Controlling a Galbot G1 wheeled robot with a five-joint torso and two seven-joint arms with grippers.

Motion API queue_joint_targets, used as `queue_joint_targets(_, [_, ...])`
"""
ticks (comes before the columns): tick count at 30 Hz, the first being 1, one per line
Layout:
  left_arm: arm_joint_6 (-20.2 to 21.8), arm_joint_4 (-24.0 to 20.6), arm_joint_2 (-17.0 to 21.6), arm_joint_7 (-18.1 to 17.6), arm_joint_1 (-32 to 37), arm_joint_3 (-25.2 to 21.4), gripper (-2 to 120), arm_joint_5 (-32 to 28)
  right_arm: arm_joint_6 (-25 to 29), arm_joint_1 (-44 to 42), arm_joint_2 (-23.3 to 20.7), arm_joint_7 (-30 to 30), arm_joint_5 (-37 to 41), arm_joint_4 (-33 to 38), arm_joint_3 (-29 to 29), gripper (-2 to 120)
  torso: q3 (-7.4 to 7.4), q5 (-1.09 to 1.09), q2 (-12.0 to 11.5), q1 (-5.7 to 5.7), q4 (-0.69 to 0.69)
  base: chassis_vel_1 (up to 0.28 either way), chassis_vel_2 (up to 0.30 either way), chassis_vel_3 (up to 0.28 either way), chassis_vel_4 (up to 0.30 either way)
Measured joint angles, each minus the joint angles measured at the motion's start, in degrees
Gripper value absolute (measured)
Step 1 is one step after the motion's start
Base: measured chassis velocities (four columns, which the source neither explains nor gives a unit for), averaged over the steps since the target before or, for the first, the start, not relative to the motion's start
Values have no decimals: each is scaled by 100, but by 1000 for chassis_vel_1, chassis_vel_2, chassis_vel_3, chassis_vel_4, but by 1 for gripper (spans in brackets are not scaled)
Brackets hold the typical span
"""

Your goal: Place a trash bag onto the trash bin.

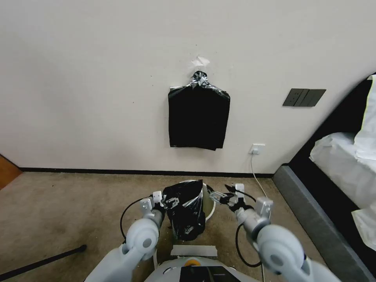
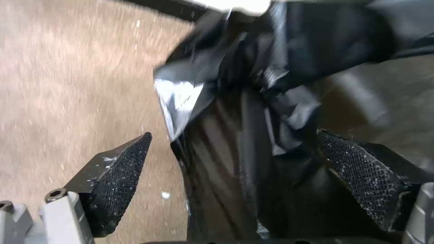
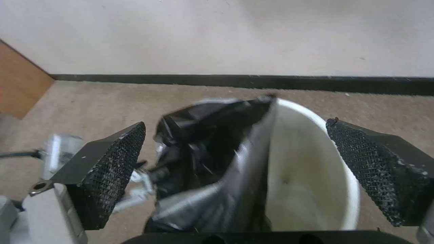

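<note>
My gripper will spread the black trash bag point(image 1: 182, 206) wide enough to cover the whole rim when it pulls the bag, because the bag lies in loose, crinkled folds point(image 1: 188, 229).
The cream-white trash bin point(image 1: 208, 211) stands on the carpet near the wall. The black trash bag point(image 1: 186, 213) is draped over its left half and hangs down the outside; the right part of the rim is bare. My left gripper point(image 1: 171, 202) sits at the bag's left side. In the left wrist view the left gripper point(image 2: 235, 169) is open, with crinkled bag point(image 2: 253, 142) lying loose between its fingers. My right gripper point(image 1: 214, 196) hovers at the bin's right rim. In the right wrist view it point(image 3: 235, 169) is open, straddling the bag's edge point(image 3: 212, 162) and the bin's bare inside point(image 3: 307, 169).
A flat bundle of black bags point(image 1: 199, 117) hangs taped to the wall above. A socket with a white cable point(image 1: 256, 149) is behind the bin, and a bed point(image 1: 337, 188) is to the right. A black pole point(image 1: 43, 260) lies on the carpet at left, and a tape strip point(image 1: 194, 250) is near my base.
</note>
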Motion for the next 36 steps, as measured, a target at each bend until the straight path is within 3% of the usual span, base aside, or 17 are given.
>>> queue_joint_targets(6, [34,284,-197,-11,-185,85,94,-36,-373,311,-148,108,369,-128,-90,100,0,-1,0,0,-3,0,0,0,0])
queue_joint_targets(8, [56,385,-261,-26,-279,139,94,-35,-559,612,-152,500,854,-272,-198,100,0,-1,0,0,-3,0,0,0,0])
queue_joint_targets(16, [186,608,-384,-117,-406,172,94,-101,-675,1427,59,1378,1684,-947,-788,100,0,-1,0,0,0,0,0,0,0])
queue_joint_targets(22, [227,727,-471,-154,-478,197,94,-117,-676,1661,154,1531,1796,-1294,-1068,100,0,0,0,0,-1,0,0,0,0])
queue_joint_targets(26, [230,807,-488,-224,-546,265,88,-178,-672,1729,229,1529,1845,-1483,-1137,89,0,0,0,0,-1,0,0,0,0])
queue_joint_targets(28, [230,836,-509,-244,-552,285,77,-183,-669,1741,262,1519,1854,-1508,-1166,78,-1,0,0,0,-1,0,0,0,0])
queue_joint_targets(36, [228,969,-559,-247,-623,312,52,-151,-663,1801,282,1497,1822,-1585,-1262,51,-2,2,0,0,0,0,0,0,0])
